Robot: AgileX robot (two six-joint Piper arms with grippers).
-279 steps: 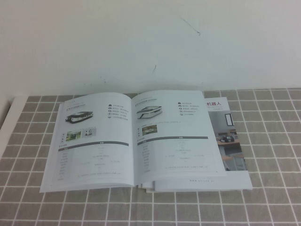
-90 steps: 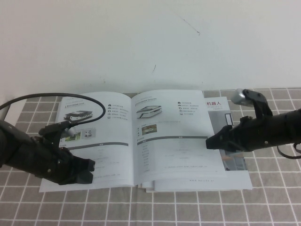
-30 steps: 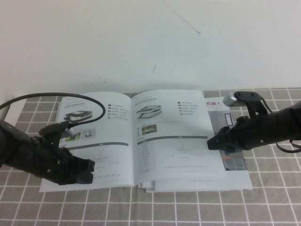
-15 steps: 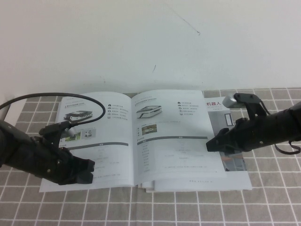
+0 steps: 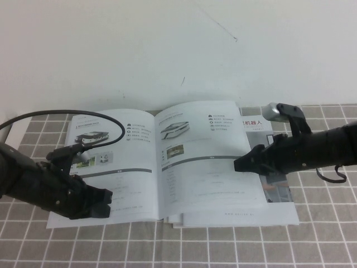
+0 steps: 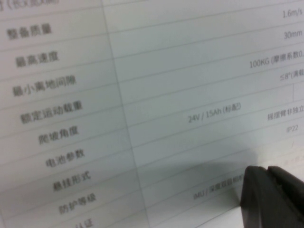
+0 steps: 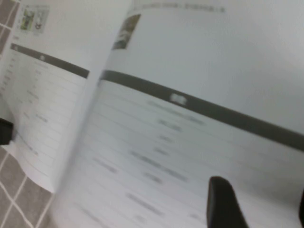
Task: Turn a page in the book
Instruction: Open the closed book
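Observation:
My right gripper is to draw the page toward the spine and bow it up before turning it, as the page's outer edge lies flush with the leaf below.
The book lies open on the grey tiled cloth. Its right-hand page shows a white-and-black vehicle photo and a grey-bar table; its outer edge is bowed up off the leaves below. My right gripper is at that outer edge, its fingers apart over the page surface, holding nothing that I can see. My left gripper is shut and rests on the lower part of the left-hand page, fingertips together on the spec table.
A lower leaf with a room photo sticks out under the right arm. The left arm's black cable loops over the book's far left corner. A white wall rises right behind the book. Grey tiled cloth lies in front.
My right gripper has moved left against the page's outer edge. That edge has slid left and lifted, and the grey bar now curves. The left gripper has come down onto the left-hand page.

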